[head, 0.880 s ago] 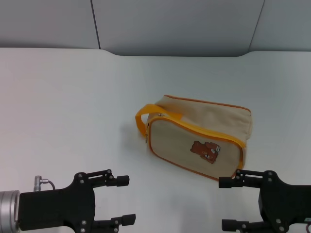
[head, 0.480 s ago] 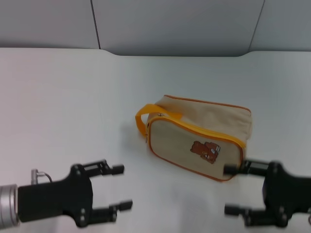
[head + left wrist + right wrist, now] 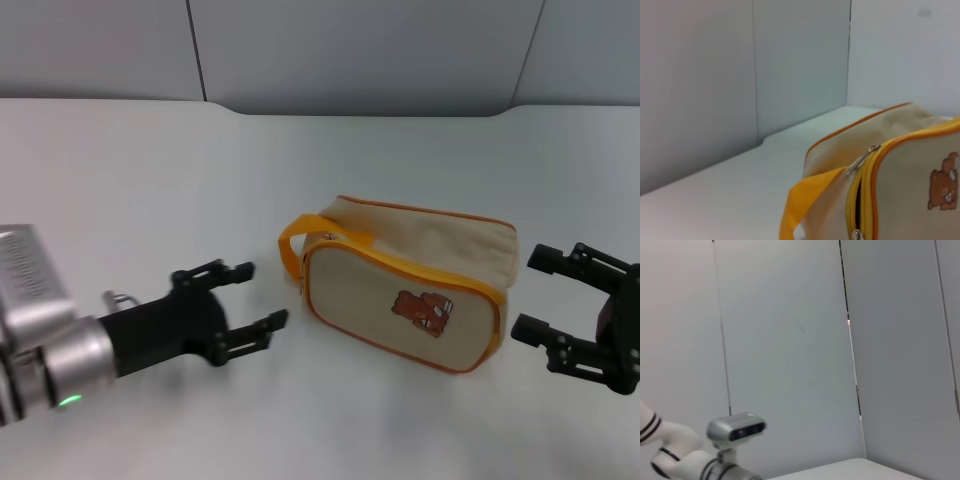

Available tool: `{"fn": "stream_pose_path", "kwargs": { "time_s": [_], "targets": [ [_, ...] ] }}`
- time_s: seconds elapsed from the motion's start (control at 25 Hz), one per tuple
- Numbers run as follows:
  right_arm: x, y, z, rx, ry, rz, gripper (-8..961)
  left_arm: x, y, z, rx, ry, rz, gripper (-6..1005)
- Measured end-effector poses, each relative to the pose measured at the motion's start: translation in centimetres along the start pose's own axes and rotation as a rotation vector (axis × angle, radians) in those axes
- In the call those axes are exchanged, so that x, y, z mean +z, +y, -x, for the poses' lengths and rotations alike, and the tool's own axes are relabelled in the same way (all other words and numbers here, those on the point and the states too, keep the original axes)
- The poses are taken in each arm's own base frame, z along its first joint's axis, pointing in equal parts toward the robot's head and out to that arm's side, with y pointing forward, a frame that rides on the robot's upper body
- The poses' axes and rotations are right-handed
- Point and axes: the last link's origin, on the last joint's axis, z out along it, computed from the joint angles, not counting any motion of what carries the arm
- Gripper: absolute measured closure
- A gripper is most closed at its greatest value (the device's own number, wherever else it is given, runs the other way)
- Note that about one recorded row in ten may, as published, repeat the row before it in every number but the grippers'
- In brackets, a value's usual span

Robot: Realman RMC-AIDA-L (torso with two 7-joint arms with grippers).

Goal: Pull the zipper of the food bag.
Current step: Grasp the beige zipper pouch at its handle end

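Observation:
The silver pull tab is at the bag's handle end, away from my right gripper. So next my left gripper takes hold of the front panel's edge and turns the bag first.
The beige bag lies on the white table with its brown bear patch facing me. Its yellow-orange zipper runs around the front face. A small silver pull tab hangs at the bag's left end, below the orange loop handle. My left gripper is open, just left of that end and not touching it. My right gripper is open beside the bag's right end. The left wrist view shows the zipper, a silver pull tab and the handle close up.
The white table stretches around the bag, with grey wall panels behind its far edge. The right wrist view shows only wall panels, a strip of table and a white robot part with a silver camera head.
Both arms have moved from the front edge of the table toward the bag. The left gripper now stands by the handle end, the right one by the right end. The bag has not moved.

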Motion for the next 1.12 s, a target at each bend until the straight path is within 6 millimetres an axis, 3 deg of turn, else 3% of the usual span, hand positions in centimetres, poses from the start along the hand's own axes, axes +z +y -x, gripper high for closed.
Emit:
{"fn": "stream_pose_path", "kwargs": {
  "time_s": [0.24, 1.08, 1.12],
  "targets": [
    [0.0, 0.2, -0.1, -0.002, 0.016, 0.013, 168, 3.6, 0.0, -1.1, 0.031, -0.030, 0.024, 257],
    [0.2, 0.2, -0.3, 0.002, 0.017, 0.007, 169, 7.3, 1.7, -2.1, 0.090, 0.044, -0.056, 265],
    [0.2, 0.2, -0.3, 0.002, 0.017, 0.007, 169, 7.5, 1.8, -2.2, 0.093, 0.044, -0.062, 325]
  ]
}}
